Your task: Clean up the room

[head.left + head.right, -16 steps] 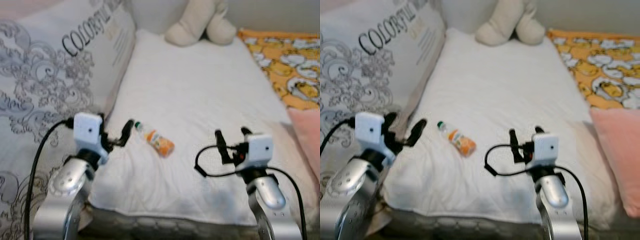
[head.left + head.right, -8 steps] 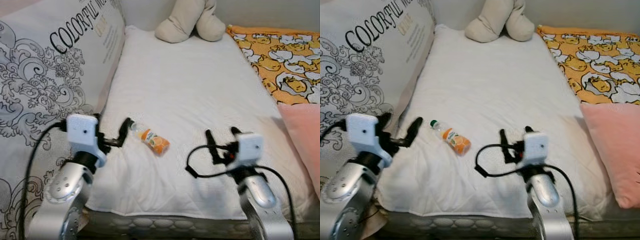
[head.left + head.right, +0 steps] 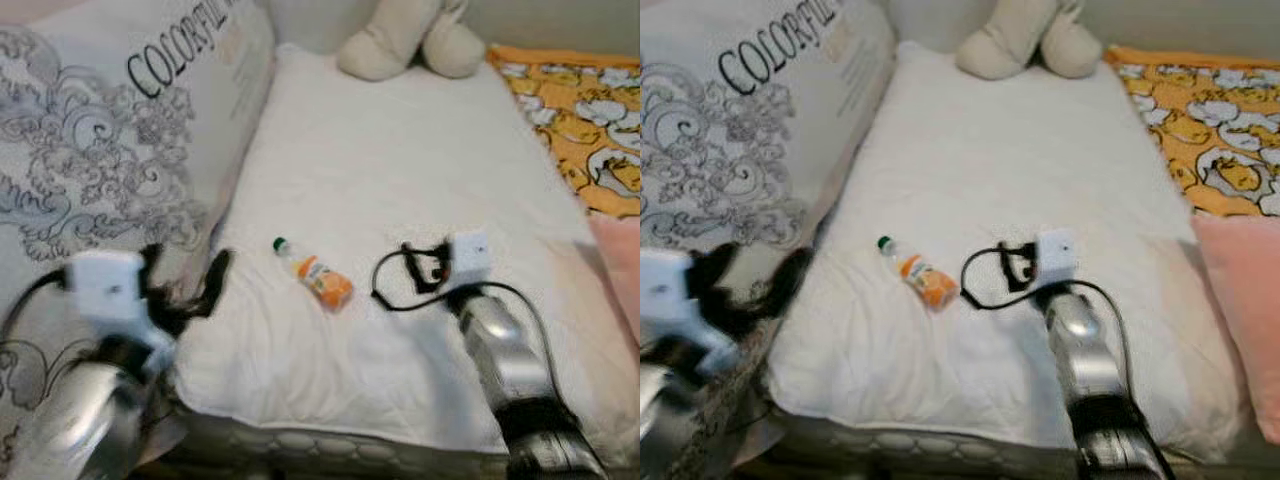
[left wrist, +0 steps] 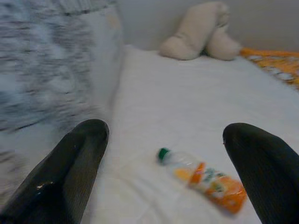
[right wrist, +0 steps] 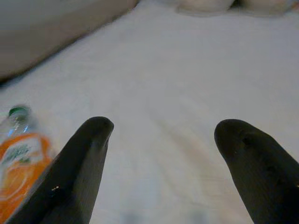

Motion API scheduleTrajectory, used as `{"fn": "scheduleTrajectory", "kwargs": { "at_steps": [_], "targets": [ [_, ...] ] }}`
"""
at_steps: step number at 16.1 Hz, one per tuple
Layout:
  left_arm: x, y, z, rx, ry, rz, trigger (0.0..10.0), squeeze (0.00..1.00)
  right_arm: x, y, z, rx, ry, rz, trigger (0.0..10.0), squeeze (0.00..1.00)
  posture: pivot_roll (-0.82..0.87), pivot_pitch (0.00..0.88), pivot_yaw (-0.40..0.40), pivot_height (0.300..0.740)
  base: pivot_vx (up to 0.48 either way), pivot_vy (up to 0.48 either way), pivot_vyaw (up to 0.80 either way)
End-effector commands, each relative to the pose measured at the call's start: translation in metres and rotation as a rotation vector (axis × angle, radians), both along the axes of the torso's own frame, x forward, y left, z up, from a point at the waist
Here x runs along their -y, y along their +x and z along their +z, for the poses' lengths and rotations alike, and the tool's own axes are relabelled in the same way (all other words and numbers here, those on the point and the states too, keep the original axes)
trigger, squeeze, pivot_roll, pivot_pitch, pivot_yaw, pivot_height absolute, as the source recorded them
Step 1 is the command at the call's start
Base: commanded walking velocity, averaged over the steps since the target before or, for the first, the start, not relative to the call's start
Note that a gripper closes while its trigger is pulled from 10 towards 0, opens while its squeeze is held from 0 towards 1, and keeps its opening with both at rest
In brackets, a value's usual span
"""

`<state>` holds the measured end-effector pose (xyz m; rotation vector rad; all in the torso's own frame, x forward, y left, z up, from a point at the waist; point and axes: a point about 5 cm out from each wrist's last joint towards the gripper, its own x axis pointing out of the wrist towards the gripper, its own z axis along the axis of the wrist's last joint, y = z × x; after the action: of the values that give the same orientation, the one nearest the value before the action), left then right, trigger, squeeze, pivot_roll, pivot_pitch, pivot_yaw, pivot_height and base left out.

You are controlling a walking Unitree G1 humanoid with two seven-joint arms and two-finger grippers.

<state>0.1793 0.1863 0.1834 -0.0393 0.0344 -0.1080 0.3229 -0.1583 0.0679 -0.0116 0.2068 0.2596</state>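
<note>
The neck (image 5: 19,123) below the green cap looks clear. I should expect the bottle (image 3: 319,278) to be empty when I lift it.
A small plastic bottle (image 3: 313,275) with an orange label and a green cap lies on its side on the white bedcover (image 3: 400,150). My right gripper (image 3: 425,265) reaches out over the bed, just right of the bottle, with its fingers open and nothing between them. In the right wrist view the bottle (image 5: 18,154) lies just outside one fingertip (image 5: 96,135). My left gripper (image 3: 185,278) is open at the bed's left edge, short of the bottle. In the left wrist view the bottle (image 4: 201,179) lies ahead between the spread fingers (image 4: 77,158).
A large pillow printed "COLORFUL" (image 3: 130,130) leans along the left side. A beige plush toy (image 3: 410,40) sits at the head of the bed. An orange patterned blanket (image 3: 590,130) and a pink pillow (image 3: 1240,310) lie on the right. The mattress front edge (image 3: 330,450) is near.
My right arm has stretched forward over the bed, closer to the bottle. My left arm has dropped back toward the lower left. The camera has shifted a little.
</note>
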Motion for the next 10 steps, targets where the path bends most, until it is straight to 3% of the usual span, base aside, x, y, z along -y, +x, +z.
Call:
{"fn": "scheduleTrajectory", "kwargs": {
  "at_steps": [1, 4, 6, 10],
  "targets": [
    [-0.003, -0.004, 0.004, -0.003, 0.008, 0.023, 10.0, 0.0, -0.008, 0.002, -0.003, -0.007, 0.005, 0.041, 10.0, 0.0, 0.3, 0.068, 0.026, 0.74, 0.0, 0.0, 0.0],
    [-0.005, -0.026, 0.009, -0.025, 0.012, 0.086, 10.0, 0.0, -0.039, 0.014, -0.007, -0.061, 0.003, 0.164, 10.0, 0.0, 0.39, 0.133, 0.004, 0.74, 0.0, 0.0, 0.0],
    [-0.007, -0.033, 0.01, -0.031, 0.012, 0.11, 10.0, 0.0, -0.052, 0.02, -0.004, -0.073, -0.005, 0.21, 10.0, 0.0, 0.41, 0.159, -0.002, 0.74, 0.0, 0.0, 0.0],
    [-0.013, -0.04, 0.008, -0.044, 0.005, 0.141, 10.0, 0.0, -0.056, 0.024, -0.006, -0.105, -0.071, 0.189, 10.0, 0.0, 0.43, 0.203, 0.007, 0.74, 0.0, 0.0, 0.0]
  ]
}}
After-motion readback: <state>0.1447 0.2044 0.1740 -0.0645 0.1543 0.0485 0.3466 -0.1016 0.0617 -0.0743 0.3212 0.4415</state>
